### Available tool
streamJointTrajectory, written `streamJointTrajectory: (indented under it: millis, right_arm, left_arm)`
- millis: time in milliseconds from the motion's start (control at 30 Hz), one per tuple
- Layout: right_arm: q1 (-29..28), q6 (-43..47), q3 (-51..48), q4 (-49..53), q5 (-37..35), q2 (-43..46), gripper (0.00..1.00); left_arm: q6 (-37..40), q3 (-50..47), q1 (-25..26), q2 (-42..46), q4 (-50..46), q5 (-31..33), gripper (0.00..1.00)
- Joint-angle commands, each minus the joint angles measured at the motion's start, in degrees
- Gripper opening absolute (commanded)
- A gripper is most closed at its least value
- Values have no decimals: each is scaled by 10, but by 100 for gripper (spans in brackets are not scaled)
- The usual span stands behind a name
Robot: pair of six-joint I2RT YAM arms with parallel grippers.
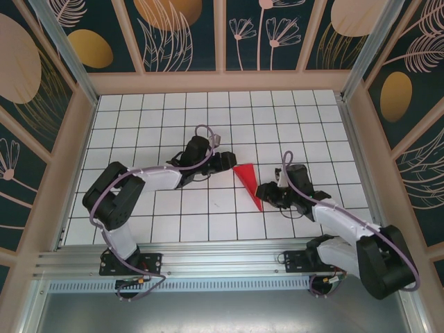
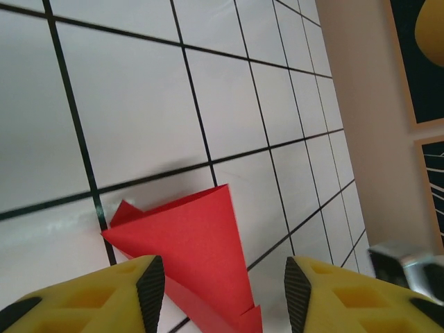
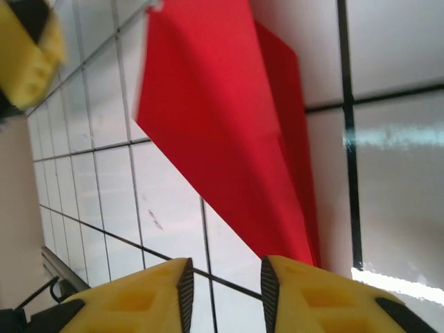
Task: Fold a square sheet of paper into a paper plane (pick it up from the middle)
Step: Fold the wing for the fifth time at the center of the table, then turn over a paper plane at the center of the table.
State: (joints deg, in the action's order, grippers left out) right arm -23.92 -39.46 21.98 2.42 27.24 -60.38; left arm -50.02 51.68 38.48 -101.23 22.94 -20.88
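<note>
The red paper plane's wide end and point are next to my grippers, so next my left gripper goes to the middle of its long edge and closes there.
The red paper plane lies on the tiled table as a narrow folded dart, wide end toward the back and point toward the front. My left gripper is open just left of its wide end. In the left wrist view the gripper is above and short of the paper plane with a wide gap, and neither pad touches it. My right gripper is open beside the point. In the right wrist view the gripper has only bare tile between the pads, and the paper plane runs down beside the right finger.
The white tiled table is enclosed by beige walls on three sides. An aluminium rail carrying both arm bases runs along the near edge. The left gripper's yellow finger appears at the top left of the right wrist view.
</note>
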Motion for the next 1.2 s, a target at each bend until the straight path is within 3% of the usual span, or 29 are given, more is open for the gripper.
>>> streamJointTrajectory:
  millis: [0, 233, 767, 933, 1167]
  right_arm:
    - [8, 4, 10, 55, -79, 42, 42]
    - [37, 1, -13, 29, -69, -10, 39]
    - [37, 11, -29, 3, -47, -36, 43]
    - [35, 11, -31, 4, -45, -26, 45]
    - [35, 10, -26, 5, -41, -11, 46]
  left_arm:
    - [-29, -26, 27, 24, -4, 19, 51]
    - [-65, -32, 88, 2, 7, 36, 53]
    - [-89, 15, 106, -58, -43, 61, 55]
    - [-88, 17, 105, -63, -37, 58, 44]
    - [-81, -25, 106, -33, -16, 74, 12]
